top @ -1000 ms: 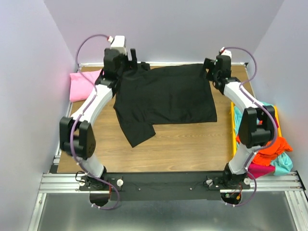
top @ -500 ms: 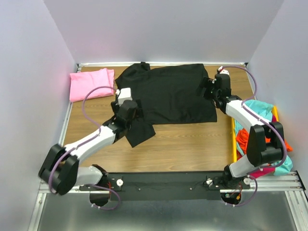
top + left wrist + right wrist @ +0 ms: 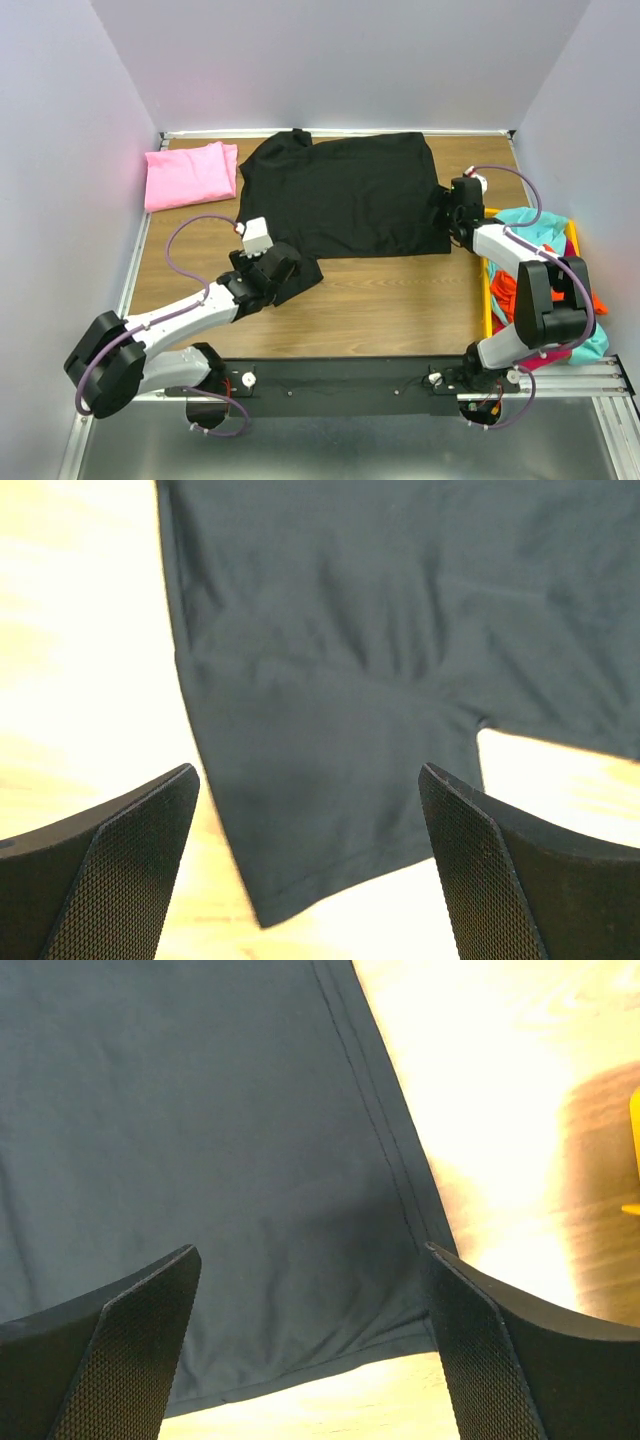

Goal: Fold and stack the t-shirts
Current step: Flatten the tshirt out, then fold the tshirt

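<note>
My grippers will lift the black t-shirt's near edge [image 3: 375, 256], and that edge will rise and sag between them because the creased sleeve [image 3: 301, 282] runs limp into it.
A black t-shirt [image 3: 345, 195] lies spread flat on the wooden table, one sleeve reaching toward the near left. My left gripper [image 3: 283, 268] is open and empty, low over that sleeve [image 3: 320, 810]. My right gripper [image 3: 452, 215] is open and empty above the shirt's near right hem corner [image 3: 400, 1310]. A folded pink t-shirt [image 3: 190, 173] lies at the far left. Teal, orange and magenta shirts [image 3: 555, 300] are piled at the right.
A yellow bin [image 3: 487, 280] holding the coloured shirts stands along the table's right edge. Walls close in at the left, back and right. Bare wood [image 3: 390, 300] shows in front of the black shirt.
Both arms have come back from the shirt's far edge toward the near side. The left gripper now hangs over the near sleeve, the right over the near right corner. The shirt lies flat.
</note>
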